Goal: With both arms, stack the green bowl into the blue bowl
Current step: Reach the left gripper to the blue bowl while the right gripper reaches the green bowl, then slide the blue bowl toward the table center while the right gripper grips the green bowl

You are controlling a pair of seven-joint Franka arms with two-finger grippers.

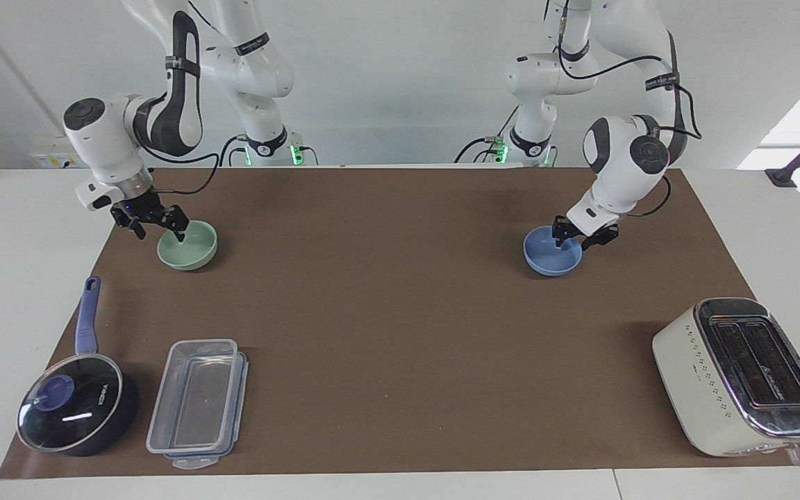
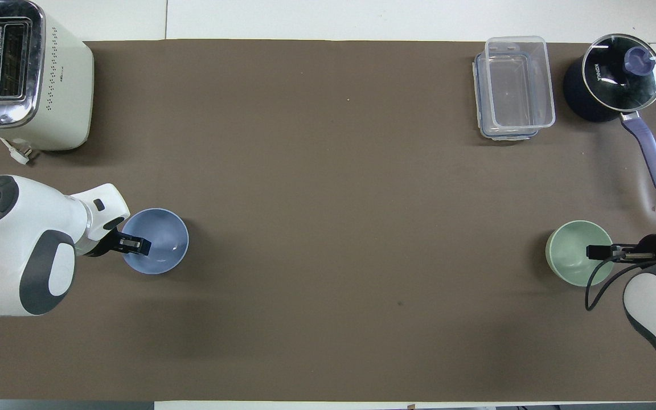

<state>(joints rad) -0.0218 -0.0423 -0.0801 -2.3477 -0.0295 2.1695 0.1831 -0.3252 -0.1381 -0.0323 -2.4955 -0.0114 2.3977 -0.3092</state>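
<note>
The blue bowl (image 2: 163,240) is far away from the green bowl. So next my left gripper moves the blue bowl to mid-mat (image 2: 328,242) and backs away before my right gripper lowers the green bowl.
The pale green bowl (image 1: 193,248) (image 2: 572,253) sits on the brown mat toward the right arm's end of the table. The light blue bowl (image 1: 550,258) (image 2: 163,238) sits toward the left arm's end. My right gripper (image 1: 160,231) (image 2: 597,251) is low at the green bowl's rim. It is open, with one finger inside the bowl and one outside. My left gripper (image 1: 575,240) (image 2: 134,245) is low at the blue bowl's rim. It is also open and straddles that rim. Both bowls rest on the mat.
A cream toaster (image 1: 740,375) (image 2: 20,74) stands farther from the robots than the blue bowl. A clear plastic container (image 1: 195,403) (image 2: 513,88) and a dark blue saucepan with glass lid (image 1: 77,413) (image 2: 618,77) stand farther out than the green bowl.
</note>
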